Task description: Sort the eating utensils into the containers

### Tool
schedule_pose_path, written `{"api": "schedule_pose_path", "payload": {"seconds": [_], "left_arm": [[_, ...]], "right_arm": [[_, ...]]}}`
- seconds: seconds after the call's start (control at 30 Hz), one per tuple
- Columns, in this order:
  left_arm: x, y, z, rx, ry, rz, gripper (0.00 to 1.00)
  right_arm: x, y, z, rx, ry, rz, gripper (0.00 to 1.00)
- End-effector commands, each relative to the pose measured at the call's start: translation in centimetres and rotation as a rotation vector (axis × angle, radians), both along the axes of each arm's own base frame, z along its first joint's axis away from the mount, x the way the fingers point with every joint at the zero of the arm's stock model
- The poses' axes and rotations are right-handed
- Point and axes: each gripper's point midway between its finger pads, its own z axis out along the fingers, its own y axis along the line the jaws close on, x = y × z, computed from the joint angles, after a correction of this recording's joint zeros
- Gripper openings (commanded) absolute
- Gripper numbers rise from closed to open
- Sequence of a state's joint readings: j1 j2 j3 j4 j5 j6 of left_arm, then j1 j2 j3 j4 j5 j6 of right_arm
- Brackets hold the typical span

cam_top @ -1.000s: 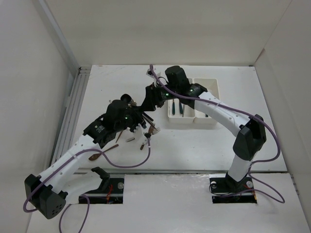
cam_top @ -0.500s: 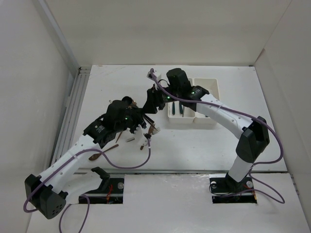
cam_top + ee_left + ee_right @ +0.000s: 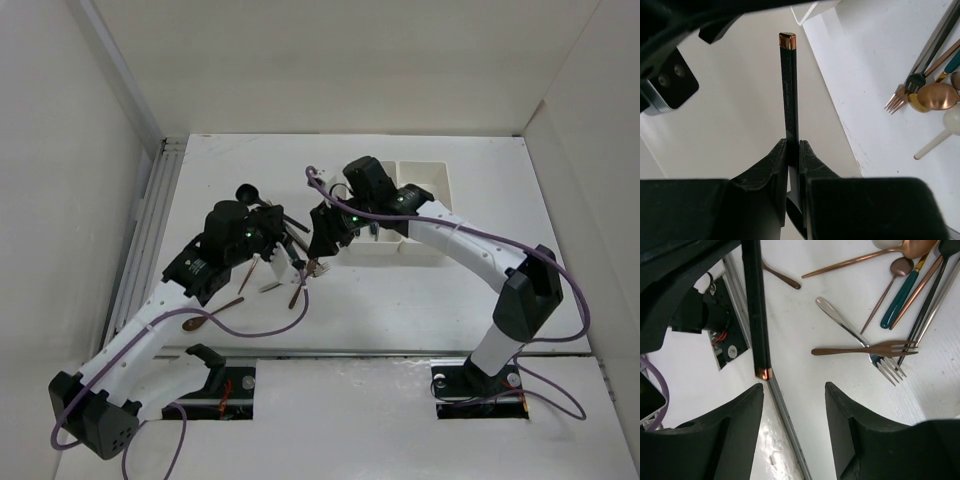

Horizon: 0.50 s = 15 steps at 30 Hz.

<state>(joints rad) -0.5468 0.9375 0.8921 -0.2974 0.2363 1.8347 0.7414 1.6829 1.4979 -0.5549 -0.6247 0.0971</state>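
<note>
Next, I take the end with the copper cap (image 3: 763, 373) in my right gripper and bring the black-handled utensil over to the white bins (image 3: 428, 177), because my left gripper is holding it far away from them.
My left gripper (image 3: 282, 232) (image 3: 792, 150) is shut on a black-handled utensil (image 3: 789, 95) with a copper end cap, its head sticking out behind the fingers. My right gripper (image 3: 317, 256) (image 3: 794, 392) is open and empty, low over the table beside it. In the right wrist view the held handle (image 3: 756, 315) ends just above my left finger (image 3: 742, 415), outside the jaws. Loose forks and spoons (image 3: 300, 272) (image 3: 900, 300) lie in a pile between the arms. A brown fork (image 3: 860, 350) crosses a silver fork (image 3: 850, 332). The white bins (image 3: 428, 180) stand behind my right arm, which partly covers them.
The black-handled utensil is held in the left gripper. A copper spoon (image 3: 198, 321) lies alone at the front left. A metal rail (image 3: 150, 235) runs along the table's left edge. White walls close in the left, back and right sides.
My right gripper has moved down and a little to the front and right, still close to the left gripper. My left gripper has shifted back and left with the black-handled utensil.
</note>
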Motion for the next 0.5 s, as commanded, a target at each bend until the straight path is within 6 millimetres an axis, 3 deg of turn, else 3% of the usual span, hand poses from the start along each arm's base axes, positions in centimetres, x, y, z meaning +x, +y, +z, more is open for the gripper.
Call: {"api": "schedule_pose_path", "payload": {"seconds": [0.0,0.1,0.23,0.27,0.33,0.47], "left_arm": [[-0.3,-0.4,1.4,-0.053,-0.038,-0.027,0.00],[-0.6,-0.8,1.3,-0.045,-0.039,-0.063,0.00],[-0.9,-1.0,0.9,-0.015,-0.021,-0.081,0.00],[-1.1,-1.2,0.9,-0.015,-0.021,-0.090,0.00],[-1.2,-1.7,0.6,-0.010,-0.013,-0.102,0.00],[-1.1,-2.1,1.0,-0.016,-0.023,-0.112,0.00]], "right_arm": [[-0.8,0.0,3.6,0.076,-0.070,0.019,0.58],[-0.6,1.1,4.6,0.120,-0.087,0.026,0.58],[0.4,2.0,6.6,0.148,-0.115,0.014,0.69],[0.6,2.1,5.7,0.118,-0.093,0.019,0.71],[1.1,2.3,6.3,0.108,-0.109,0.022,0.71],[1.6,2.7,5.5,0.091,-0.101,0.027,0.69]]}}
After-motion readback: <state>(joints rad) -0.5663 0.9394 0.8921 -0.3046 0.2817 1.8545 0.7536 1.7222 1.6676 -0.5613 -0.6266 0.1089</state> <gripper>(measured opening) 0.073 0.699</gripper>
